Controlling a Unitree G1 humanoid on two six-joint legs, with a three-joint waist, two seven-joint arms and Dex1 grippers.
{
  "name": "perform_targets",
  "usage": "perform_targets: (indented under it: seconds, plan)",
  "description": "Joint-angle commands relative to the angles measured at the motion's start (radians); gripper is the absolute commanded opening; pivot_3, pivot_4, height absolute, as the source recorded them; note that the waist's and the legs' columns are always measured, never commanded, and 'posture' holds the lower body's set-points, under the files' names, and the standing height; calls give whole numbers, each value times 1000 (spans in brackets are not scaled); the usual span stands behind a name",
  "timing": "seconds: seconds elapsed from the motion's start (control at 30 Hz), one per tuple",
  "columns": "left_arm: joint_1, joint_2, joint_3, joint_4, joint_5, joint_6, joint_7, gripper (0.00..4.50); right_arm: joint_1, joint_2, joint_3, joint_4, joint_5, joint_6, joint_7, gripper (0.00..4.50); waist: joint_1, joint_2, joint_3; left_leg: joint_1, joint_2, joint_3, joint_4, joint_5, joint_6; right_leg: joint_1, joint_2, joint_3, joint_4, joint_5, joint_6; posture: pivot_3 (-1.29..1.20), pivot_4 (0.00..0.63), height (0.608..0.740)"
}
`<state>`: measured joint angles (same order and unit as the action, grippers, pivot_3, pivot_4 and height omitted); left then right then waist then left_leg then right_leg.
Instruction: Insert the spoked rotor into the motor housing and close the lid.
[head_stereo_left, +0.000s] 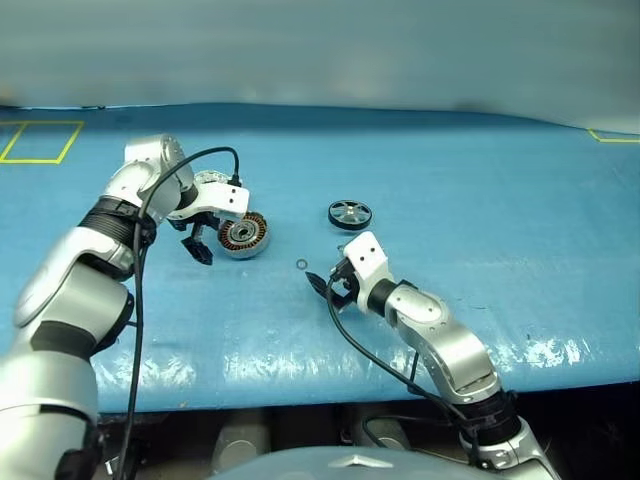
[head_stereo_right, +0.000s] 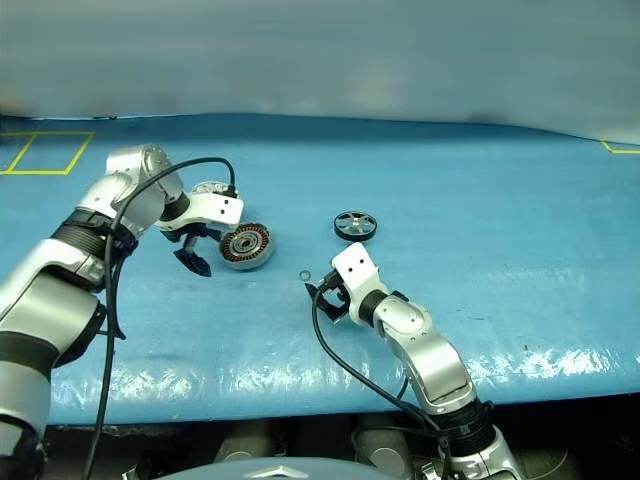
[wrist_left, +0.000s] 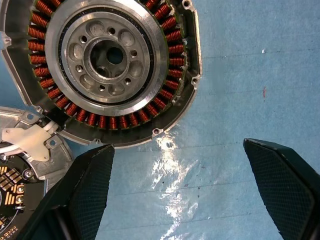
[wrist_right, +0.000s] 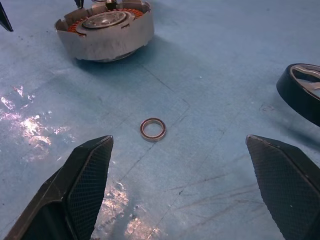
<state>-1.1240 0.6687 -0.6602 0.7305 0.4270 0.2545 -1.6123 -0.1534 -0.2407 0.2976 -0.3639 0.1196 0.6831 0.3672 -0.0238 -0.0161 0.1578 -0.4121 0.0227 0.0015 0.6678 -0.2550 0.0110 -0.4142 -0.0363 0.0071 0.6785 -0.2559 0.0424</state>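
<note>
I expect the thin washer ring (wrist_right: 153, 130) to sit in the housing's silver centre when I lower it, because it has a dark band (wrist_right: 153, 120) like a bearing.
The motor housing (head_stereo_left: 243, 235), a grey cup with copper windings and a silver centre, lies open on the blue table. Its lid (wrist_left: 55, 157) sits joined behind it, mostly hidden by my left wrist. My left gripper (wrist_left: 177, 150) points down just beside the housing's near-left rim; it is open and holds nothing. The spoked rotor (head_stereo_left: 350, 214), black with silver spokes, lies flat to the right of the housing. My right gripper (wrist_right: 179, 140) rests low in front of the rotor, open and empty, aimed toward the housing (wrist_right: 105, 32).
A tiny thin washer ring (wrist_right: 153, 129) lies on the blue table (head_stereo_left: 500, 250) between my right gripper and the housing. A yellow taped rectangle (head_stereo_left: 40, 140) marks the far left. The table's front edge (head_stereo_left: 330, 385) runs close below my arms.
</note>
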Motion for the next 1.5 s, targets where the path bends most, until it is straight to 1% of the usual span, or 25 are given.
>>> perform_targets:
  seconds: [0.03,0.23,0.3,0.47,0.67,1.0,1.2,1.5]
  plan:
    - [-31,-20,-2,-9,-12,-15,-2,4500,2,2,-4,-47,0,-7,-3,4478,0,0,0,-1,0,0,1,0,0,0,0,0,0,0,0,0,150,740]
    - [-80,-8,-66,-45,-56,-28,-2,4500,0,1,-5,-44,0,-7,-3,4478,-1,0,0,-1,0,-1,2,0,0,0,0,0,1,0,1,0,150,740]
    - [-91,-14,-67,-38,-57,-28,-2,4500,-3,1,-3,-40,-1,-8,-1,4478,-1,0,0,-1,0,-1,2,0,1,0,0,0,1,0,1,0,150,740]
    - [-101,-44,-44,-11,-34,-46,-2,4500,-4,3,-1,-40,-2,-10,-1,4478,-1,0,0,-1,0,0,3,-1,1,0,0,0,1,0,1,0,150,740]
    - [-79,-77,-19,10,-33,-46,10,4500,5,3,-9,-49,-2,-5,-11,4478,-3,0,0,-1,0,0,3,-1,1,0,0,0,1,0,1,0,150,740]
    - [-46,-94,-14,32,-30,-35,21,4500,14,10,-10,-50,0,-6,-27,4478,-3,0,0,-2,0,0,8,-2,4,1,0,1,2,1,2,0,150,740]
    - [-35,-116,-6,65,-18,-46,71,4500,16,19,-10,-47,0,-10,-34,4478,-3,0,0,-3,0,0,14,-3,5,2,0,2,3,3,5,0,150,740]
    - [-23,-147,-5,111,8,-68,137,4500,18,28,-16,-45,0,-15,-49,4478,-2,0,0,-2,0,1,16,-3,6,3,0,3,3,4,6,0,150,740]
